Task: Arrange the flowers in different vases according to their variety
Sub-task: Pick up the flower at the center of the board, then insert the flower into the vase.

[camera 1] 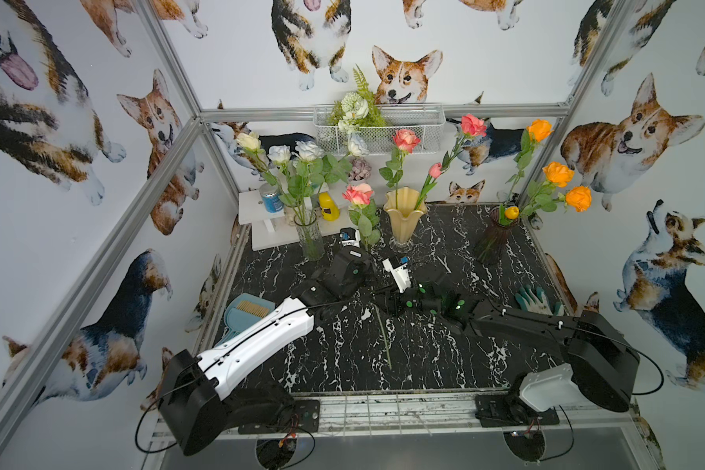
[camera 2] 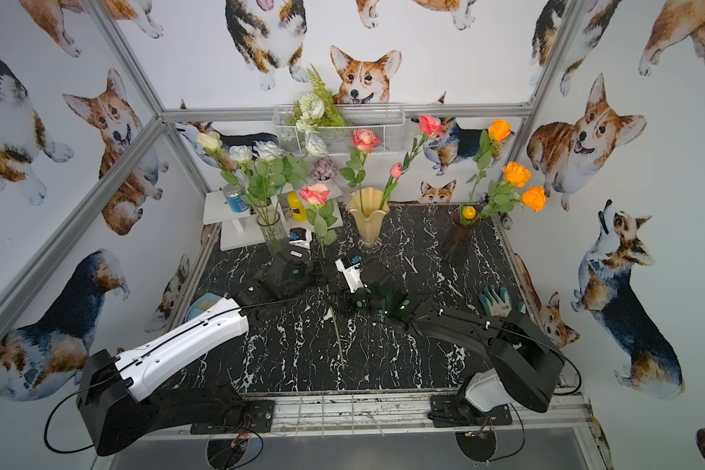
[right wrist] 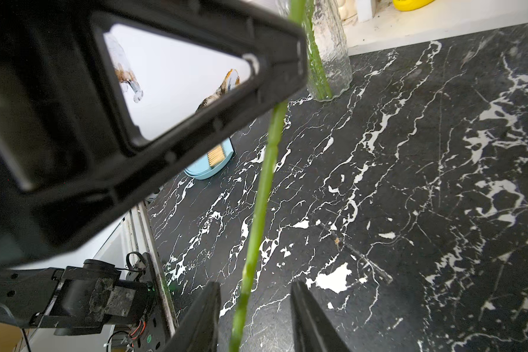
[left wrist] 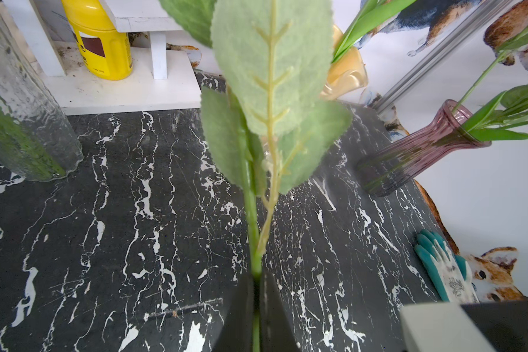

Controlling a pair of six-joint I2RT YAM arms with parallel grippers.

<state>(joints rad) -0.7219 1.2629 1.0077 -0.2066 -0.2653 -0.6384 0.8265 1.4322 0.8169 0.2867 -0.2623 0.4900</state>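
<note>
The robot's left gripper is holding the pink rose below its leaves, so the right gripper should take over the lower stem and bring the rose to the creamy-yellow vase.
A pink rose stands upright over the black marble table, its stem slanting down toward the front. My left gripper is shut on that stem below the leaves. My right gripper sits lower on the same stem, its jaws apart on either side with gaps showing. The clear glass vase holds white roses. The creamy-yellow vase holds pink flowers. The purple ribbed vase holds orange flowers.
A white shelf at the back left carries a yellow bottle and a blue-lidded jar. A blue dustpan lies at the left edge and a glove at the right. A wire basket with a fern bouquet hangs on the back wall.
</note>
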